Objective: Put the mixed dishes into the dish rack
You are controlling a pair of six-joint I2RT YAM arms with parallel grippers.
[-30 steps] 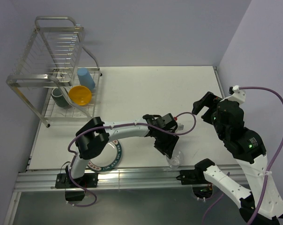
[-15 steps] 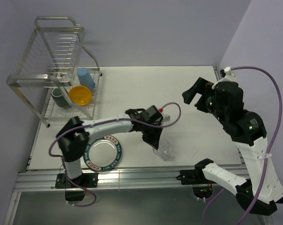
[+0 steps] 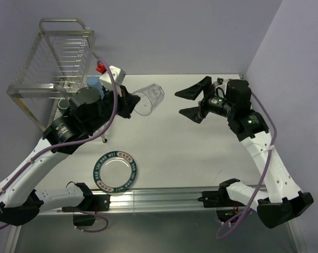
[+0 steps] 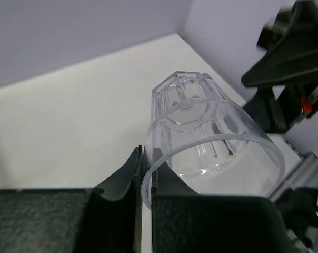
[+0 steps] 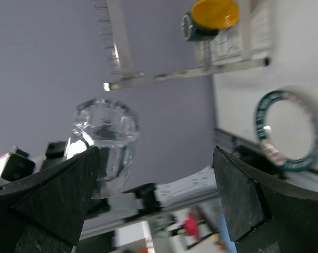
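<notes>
The clear glass's free base (image 3: 157, 91) is facing my open right gripper. My left gripper should keep hold of the glass's rim (image 3: 142, 104) until my right gripper closes around that base.
My left gripper (image 3: 132, 102) is shut on the rim of the small clear glass (image 3: 149, 98) and holds it on its side in the air, just right of the dish rack (image 3: 53, 63). In the left wrist view one finger (image 4: 167, 176) is inside the glass (image 4: 211, 132) and the other is outside. My right gripper (image 3: 195, 100) is open and empty, facing the glass (image 5: 103, 134). The white plate (image 3: 116, 169) lies flat near the table's front. The light blue cup (image 3: 92, 82) and dark mug (image 3: 63, 106) show partly in the rack. The orange bowl (image 5: 214, 13) shows in the right wrist view.
The left arm's body (image 3: 77, 118) covers the front of the rack's lower tier. The right wall stands close behind the right arm. A metal rail (image 3: 164, 197) runs along the table's front edge.
My left gripper lifted the glass from the table's front edge and carried it up, back and left to beside the rack. My right arm swung left and turned its open jaws toward the glass.
</notes>
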